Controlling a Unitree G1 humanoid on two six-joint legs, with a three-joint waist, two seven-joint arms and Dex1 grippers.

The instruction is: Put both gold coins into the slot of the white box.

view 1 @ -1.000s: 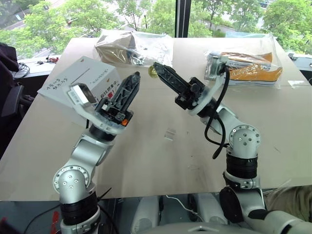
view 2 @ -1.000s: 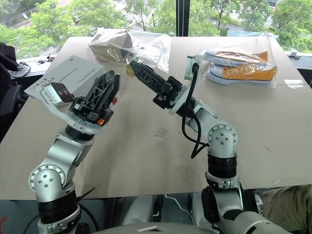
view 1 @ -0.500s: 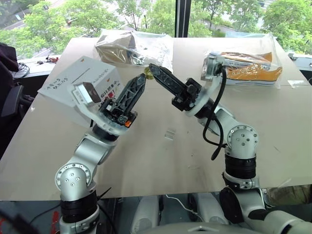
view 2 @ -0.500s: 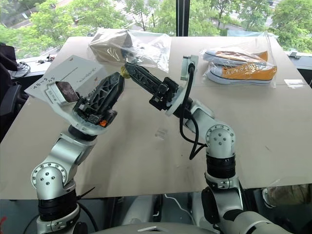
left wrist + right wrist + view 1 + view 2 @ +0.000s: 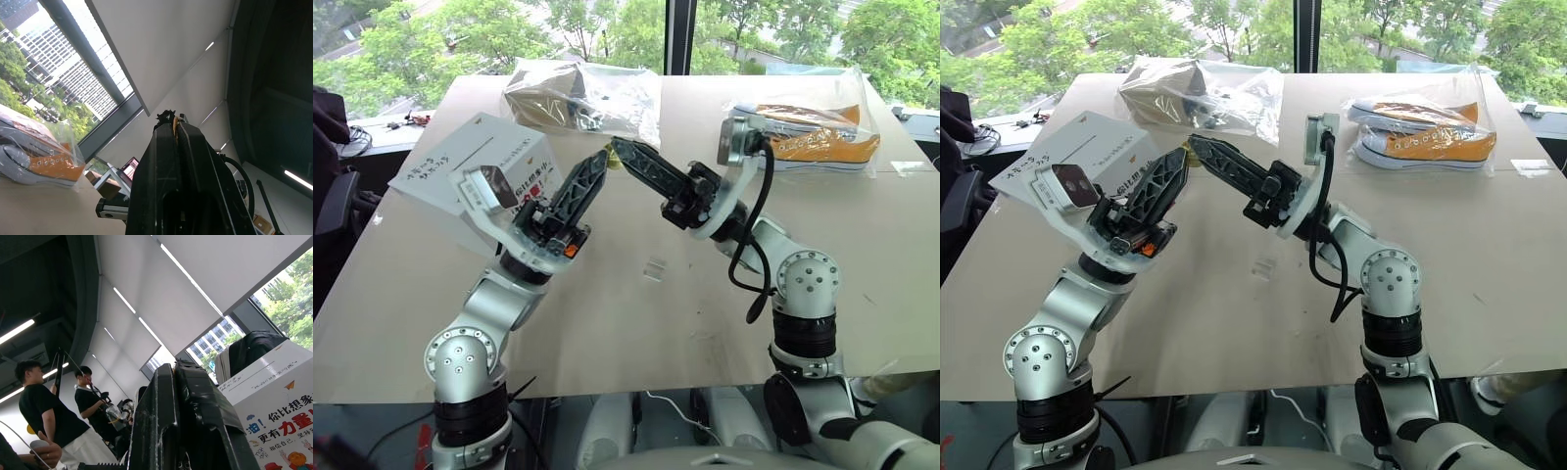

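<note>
The same gold coin [image 5: 612, 157] sits in both my closed grippers, so my right gripper should open before my left gripper takes the coin to the white box's slot [image 5: 473, 152].
Above the table my two grippers meet tip to tip. A small gold coin [image 5: 609, 155] sits where they meet. My right gripper [image 5: 616, 147] reaches in from the right, shut on the coin. My left gripper [image 5: 601, 163] rises from the left and is shut on the same coin; in the left wrist view the coin's gold edge [image 5: 174, 129] shows between its fingertips. The white box [image 5: 475, 166] with cartoon figures stands at the left, behind the left arm. A thin dark slot [image 5: 1087, 147] runs across its top face.
A clear bag with brown contents [image 5: 578, 93] lies at the back centre. A bag holding orange shoes [image 5: 813, 132] lies at the back right. A small translucent square piece [image 5: 653, 269] rests mid-table. Two people [image 5: 44, 411] stand beyond, in the right wrist view.
My left gripper was open and apart from the coin; it has swung its tip up to the right gripper's tip and shut on the coin. The right gripper kept its hold.
</note>
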